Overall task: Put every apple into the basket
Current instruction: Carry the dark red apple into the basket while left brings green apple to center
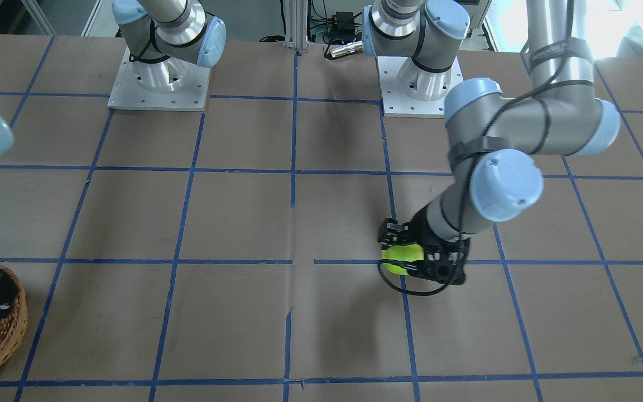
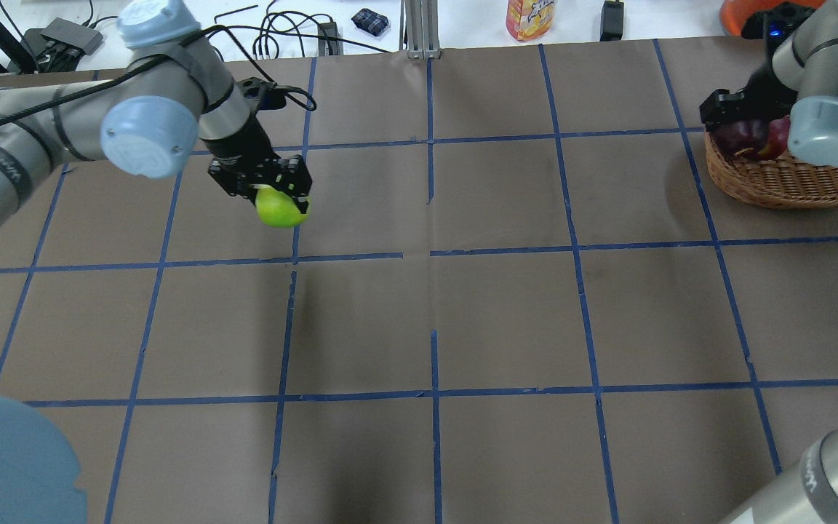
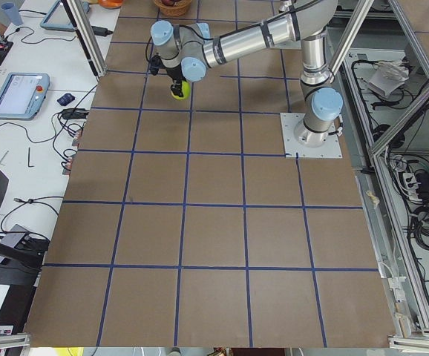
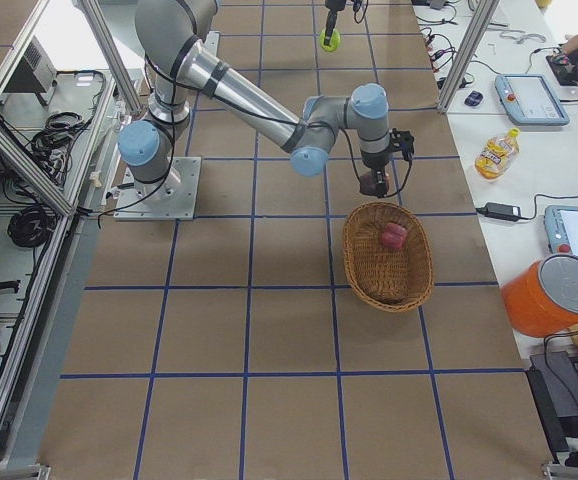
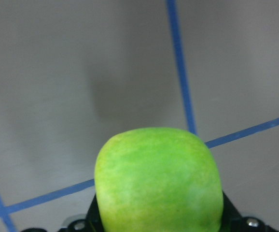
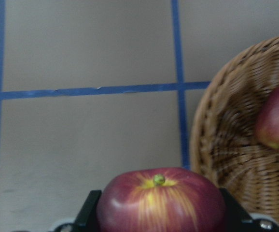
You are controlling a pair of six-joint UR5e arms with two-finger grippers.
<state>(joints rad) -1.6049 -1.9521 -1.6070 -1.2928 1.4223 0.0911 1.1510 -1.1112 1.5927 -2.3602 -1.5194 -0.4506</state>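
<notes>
My left gripper is too far from the wicker basket to reach it, so it should put the yellow-green apple down in the middle of the table for my right gripper.
My left gripper point(image 2: 273, 195) is shut on the yellow-green apple point(image 2: 282, 209) and holds it above the table's left half; the apple fills the bottom of the left wrist view point(image 5: 156, 179). My right gripper point(image 2: 733, 110) is shut on the dark maroon apple point(image 6: 161, 200), which has yellow streaks by its stem, and holds it just beside the rim of the wicker basket point(image 6: 216, 145). The red apple with a yellowish patch point(image 6: 278, 121) lies inside the basket point(image 4: 364, 260) at the table's far right.
The brown table point(image 2: 506, 320) carries a grid of blue tape lines. A bottle point(image 2: 529, 18), cables and small items lie beyond the far edge. An orange bucket point(image 4: 559, 295) and tablets stand off the table near the basket.
</notes>
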